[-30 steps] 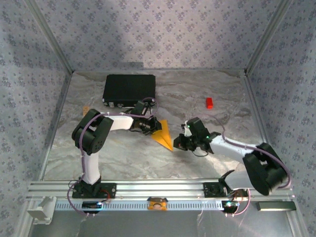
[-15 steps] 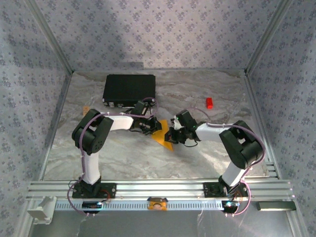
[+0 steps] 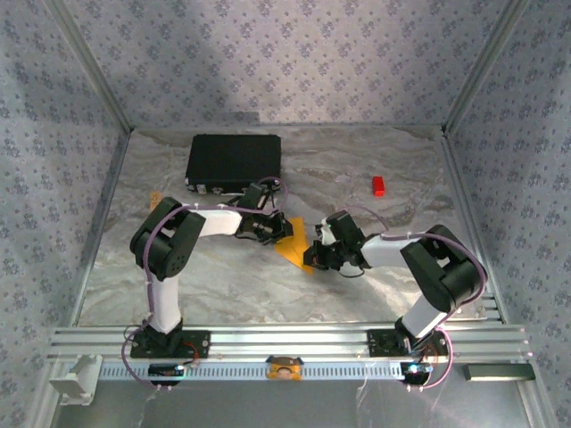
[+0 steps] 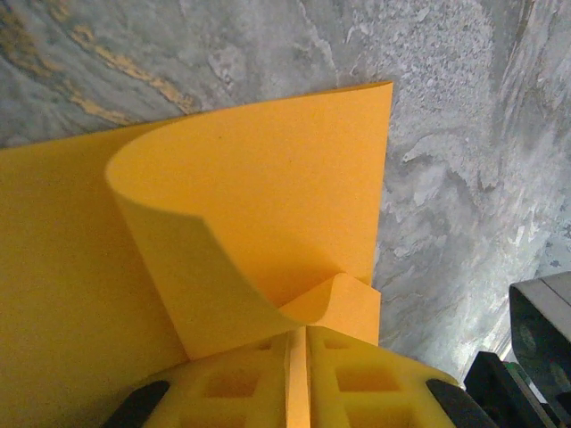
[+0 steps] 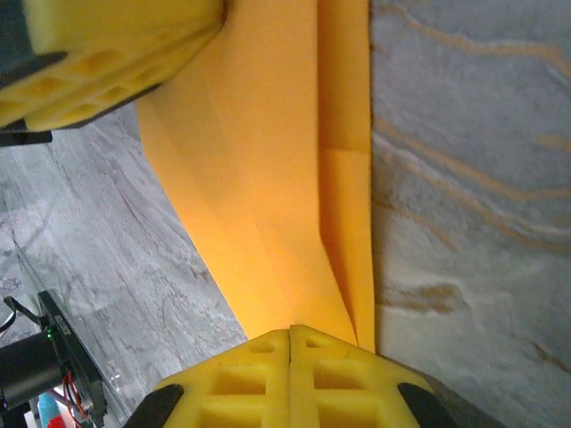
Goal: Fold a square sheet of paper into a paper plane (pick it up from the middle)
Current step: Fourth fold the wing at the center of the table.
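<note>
I should hold down the paper's narrow end (image 5: 303, 299) with my right gripper while my left gripper presses the flap's fold flat, because the flap in my left gripper (image 4: 174, 241) curls up off the paper.
The orange-yellow sheet of paper (image 3: 296, 245) lies partly folded on the grey table, between the two arms. In the left wrist view one flap of the paper (image 4: 268, 205) curls up off the table, and my left gripper (image 4: 299, 343) is shut on its edge, with a thin strip of orange between the yellow fingertips. That left gripper (image 3: 281, 228) sits at the paper's upper left. My right gripper (image 3: 312, 256) is at the paper's lower right end. Its jaws (image 5: 292, 337) are shut together with nothing between them, tips at the narrow creased end of the paper (image 5: 268, 178).
A black rectangular case (image 3: 234, 160) stands at the back left, close behind the left arm's wrist. A small red block (image 3: 378, 185) lies at the back right. Patterned walls and metal rails close in the table. The left gripper's yellow finger (image 5: 107, 62) shows ahead of the right one.
The right arm has swung in from the right, bringing its shut gripper up to the paper's lower end. The left gripper has kept its hold and place.
</note>
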